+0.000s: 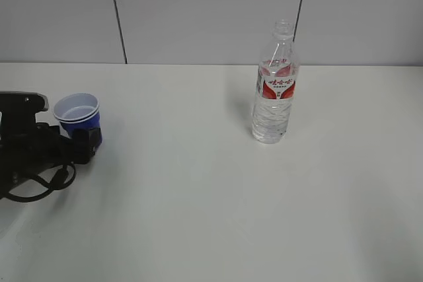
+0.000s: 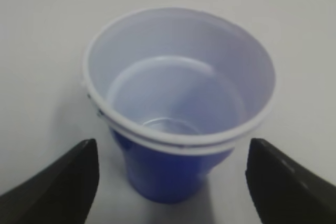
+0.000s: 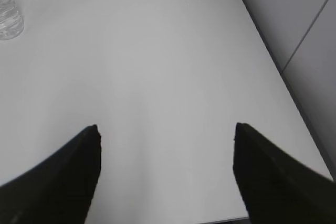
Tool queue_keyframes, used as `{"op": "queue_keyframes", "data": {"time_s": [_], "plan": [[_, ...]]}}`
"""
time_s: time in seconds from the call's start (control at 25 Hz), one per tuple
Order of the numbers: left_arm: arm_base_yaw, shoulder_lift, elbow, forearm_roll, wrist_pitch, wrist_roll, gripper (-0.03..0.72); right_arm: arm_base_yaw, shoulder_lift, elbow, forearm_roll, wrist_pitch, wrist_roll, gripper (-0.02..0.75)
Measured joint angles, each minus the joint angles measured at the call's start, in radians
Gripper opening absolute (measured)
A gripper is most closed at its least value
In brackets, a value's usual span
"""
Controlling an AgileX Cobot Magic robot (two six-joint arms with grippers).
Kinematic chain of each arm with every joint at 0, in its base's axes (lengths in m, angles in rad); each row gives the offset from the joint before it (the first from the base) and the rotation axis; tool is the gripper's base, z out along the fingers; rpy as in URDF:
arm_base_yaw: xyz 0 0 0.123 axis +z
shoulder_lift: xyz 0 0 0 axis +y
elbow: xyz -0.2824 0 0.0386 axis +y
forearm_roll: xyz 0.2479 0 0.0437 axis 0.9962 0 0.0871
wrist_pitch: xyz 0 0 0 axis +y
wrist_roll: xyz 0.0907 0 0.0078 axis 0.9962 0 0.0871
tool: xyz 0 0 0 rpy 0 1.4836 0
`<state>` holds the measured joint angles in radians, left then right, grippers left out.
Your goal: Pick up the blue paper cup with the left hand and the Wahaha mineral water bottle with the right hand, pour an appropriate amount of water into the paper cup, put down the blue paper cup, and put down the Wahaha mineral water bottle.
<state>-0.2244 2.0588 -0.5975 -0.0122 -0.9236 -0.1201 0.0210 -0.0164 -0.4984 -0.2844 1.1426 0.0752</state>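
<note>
My gripper will lift the blue paper cup, and the cup's opening should stay round and open for the water, because a thick rim goes around the cup's top.
The blue paper cup stands upright at the left of the white table, white inside, with a doubled rim. My left gripper is right beside it. In the left wrist view the cup fills the frame between the two black fingers, with gaps on both sides; the left gripper is open. The Wahaha mineral water bottle stands upright right of centre, uncapped, holding clear water. Only its base shows in the right wrist view, far from my open right gripper.
The white table runs back to a grey panelled wall. Its right edge shows in the right wrist view. The right arm is outside the exterior view.
</note>
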Motion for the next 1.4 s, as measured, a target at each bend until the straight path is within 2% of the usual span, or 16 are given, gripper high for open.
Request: {"op": "queue_keyframes", "data": {"time_s": [0.68, 0.8, 1.0, 1.16, 1.4], "plan": [[0.001, 0.027, -0.05, 0.0, -0.062, 0.0, 0.655, 0.0, 0.0, 0.0, 0.0, 0.0, 0.0, 0.587], [0.001, 0.027, -0.05, 0.0, -0.079, 0.0, 0.623, 0.0, 0.0, 0.0, 0.0, 0.0, 0.0, 0.587], [0.001, 0.027, -0.05, 0.027, -0.131, 0.0, 0.54, 0.0, 0.0, 0.0, 0.0, 0.0, 0.0, 0.587], [0.001, 0.027, -0.05, 0.043, -0.157, 0.0, 0.535, 0.0, 0.0, 0.0, 0.0, 0.0, 0.0, 0.587], [-0.001, 0.008, -0.047, 0.123, -0.129, 0.0, 0.535, 0.0, 0.0, 0.0, 0.002, 0.0, 0.0, 0.587]]}}
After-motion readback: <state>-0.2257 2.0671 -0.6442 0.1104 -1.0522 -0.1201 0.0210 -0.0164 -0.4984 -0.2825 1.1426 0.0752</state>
